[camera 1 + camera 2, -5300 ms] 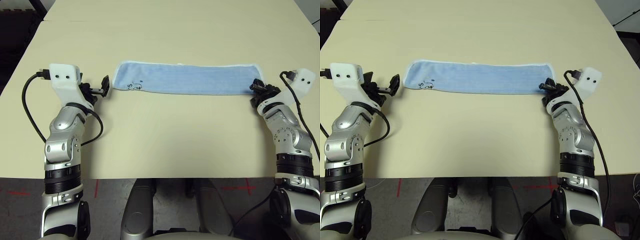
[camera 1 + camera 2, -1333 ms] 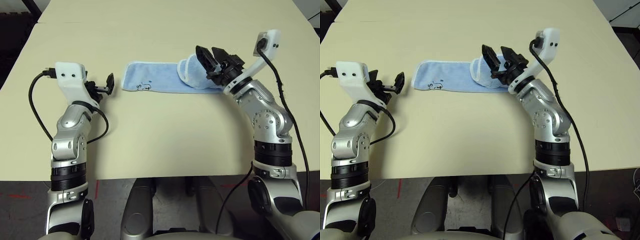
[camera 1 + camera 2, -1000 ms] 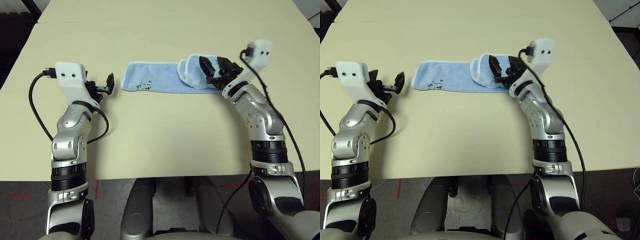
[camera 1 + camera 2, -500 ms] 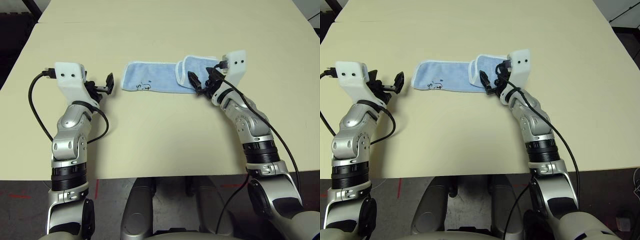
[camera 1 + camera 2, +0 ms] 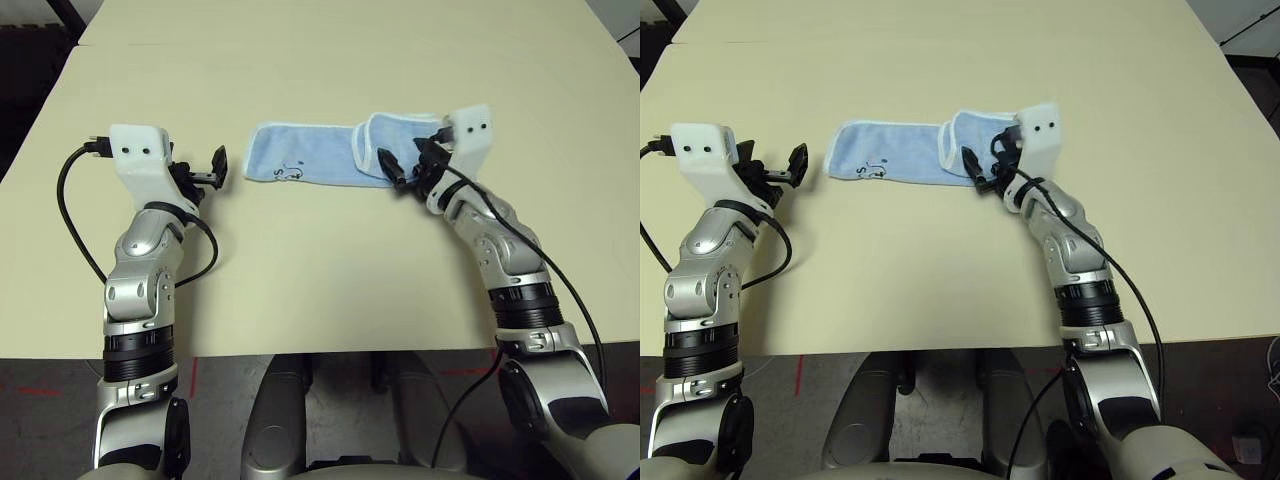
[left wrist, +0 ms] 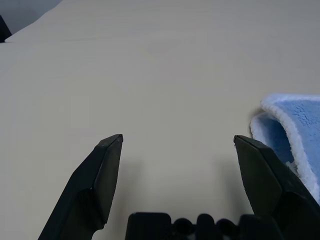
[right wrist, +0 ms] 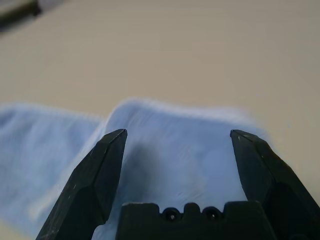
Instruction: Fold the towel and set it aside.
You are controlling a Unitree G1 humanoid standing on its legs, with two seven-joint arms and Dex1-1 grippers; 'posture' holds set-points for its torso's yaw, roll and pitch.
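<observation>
The layers gape apart [image 6: 278, 136] at the towel's loose end [image 5: 256, 153], and because of this that end will gather into an open curl when I fold it over.
The light-blue towel [image 5: 300, 160] lies as a strip on the far middle of the tan table [image 5: 320, 270]. Its right end is folded back leftward into a flap [image 5: 400, 130], and a small dark motif [image 5: 290, 172] shows near its left end. My right gripper [image 5: 402, 165] stands open at the near edge of the folded part. In the right wrist view the towel [image 7: 175, 150] lies just beyond the spread fingers [image 7: 100, 170], and nothing is between them. My left gripper [image 5: 212, 172] is open just left of the towel's left end [image 6: 295, 125], not touching it.
Bare tabletop stretches in front of the towel and beyond it. Black cables [image 5: 70, 230] loop from both wrists. The table's left edge [image 5: 40, 110] borders dark floor, and its front edge runs just ahead of my body.
My right gripper has moved, already open, from above the towel's folded flap to its near edge. The towel already lay folded at its right end before. The left arm has not moved.
</observation>
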